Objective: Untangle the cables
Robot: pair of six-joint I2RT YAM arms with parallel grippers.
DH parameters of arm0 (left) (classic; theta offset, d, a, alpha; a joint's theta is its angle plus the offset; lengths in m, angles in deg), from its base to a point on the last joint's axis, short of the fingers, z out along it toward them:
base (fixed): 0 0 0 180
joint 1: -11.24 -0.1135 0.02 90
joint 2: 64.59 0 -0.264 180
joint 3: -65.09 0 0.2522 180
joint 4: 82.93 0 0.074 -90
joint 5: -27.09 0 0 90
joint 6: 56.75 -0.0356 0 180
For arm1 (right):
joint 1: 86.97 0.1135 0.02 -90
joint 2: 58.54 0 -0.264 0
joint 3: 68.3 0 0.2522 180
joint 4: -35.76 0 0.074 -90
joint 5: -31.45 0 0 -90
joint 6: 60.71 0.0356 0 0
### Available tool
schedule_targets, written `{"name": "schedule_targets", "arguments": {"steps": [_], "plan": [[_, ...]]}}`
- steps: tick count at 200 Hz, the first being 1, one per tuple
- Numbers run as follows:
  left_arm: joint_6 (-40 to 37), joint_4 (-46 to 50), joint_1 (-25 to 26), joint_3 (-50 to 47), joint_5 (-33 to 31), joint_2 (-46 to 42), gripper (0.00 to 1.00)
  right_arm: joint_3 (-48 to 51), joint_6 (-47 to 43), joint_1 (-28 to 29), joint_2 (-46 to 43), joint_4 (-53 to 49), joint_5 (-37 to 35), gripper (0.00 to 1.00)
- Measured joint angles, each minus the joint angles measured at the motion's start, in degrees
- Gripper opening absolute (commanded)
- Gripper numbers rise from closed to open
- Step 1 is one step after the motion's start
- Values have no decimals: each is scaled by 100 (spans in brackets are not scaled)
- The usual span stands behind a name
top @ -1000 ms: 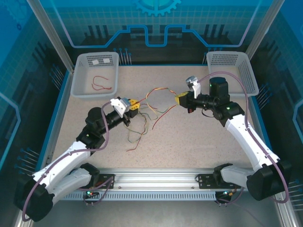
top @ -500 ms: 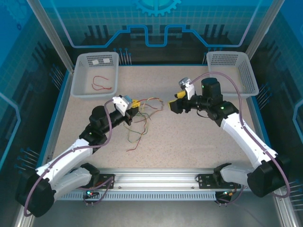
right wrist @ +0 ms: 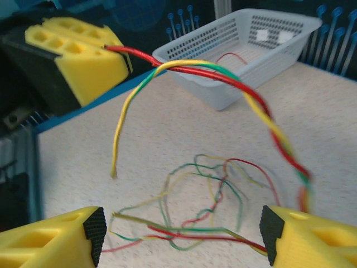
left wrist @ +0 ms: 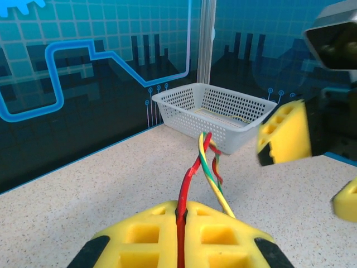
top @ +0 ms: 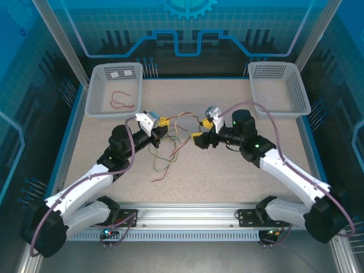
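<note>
The yellow and green cable (right wrist: pixel 192 63) will come loose from the red cable when I pull, because a loose yellow cable end (right wrist: pixel 116 157) hangs next to my left gripper.
My left gripper (top: pixel 161 126) is shut on a red cable (left wrist: pixel 192 173), which runs out between its yellow fingertips (left wrist: pixel 145 234). That cable is twisted with a yellow-and-green striped one into a raised strand (right wrist: pixel 223 78) that arcs over the table. A loose tangle of red, yellow and green cables (top: pixel 169 152) lies on the table below it. My right gripper (top: pixel 199 139) stands open just right of the left one. The tangle (right wrist: pixel 217 195) lies between and beyond its spread fingers (right wrist: pixel 67 234), untouched.
A white basket (top: pixel 95 96) at the back left holds one red wire (top: pixel 122 101). A second white basket (top: pixel 296 85) stands at the back right. Blue panels wall in the table. The arm bases sit on a rail (top: pixel 187 219) at the near edge.
My right gripper has opened, let go of the cables and moved left and nearer, towards the left gripper. The stretched strand has slackened. The left gripper keeps its hold.
</note>
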Motion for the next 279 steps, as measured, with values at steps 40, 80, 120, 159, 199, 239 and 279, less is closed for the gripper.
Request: {"name": "schedule_targets", "arguments": {"steps": [40,80,120,159,199,239,279], "plan": [[149,-136,28,24,-2,149,0,-192,1344,208,894,1001,474,76],[153,-168,87,26,-59,170,0,-599,1856,509,1572,1370,481,75],[192,-188,92,26,-177,168,0,-662,2144,619,1792,1764,258,20],[195,-179,118,20,-575,142,0,-688,2074,684,1808,1753,-114,0],[192,-184,98,-127,-1604,-59,0,-684,1672,605,1204,1099,-442,0],[192,-216,-9,-302,-2118,-264,0,-579,1471,-94,424,595,-555,0],[195,-254,-157,-470,-2337,-463,0,-476,1436,-780,92,35,-767,0]]}}
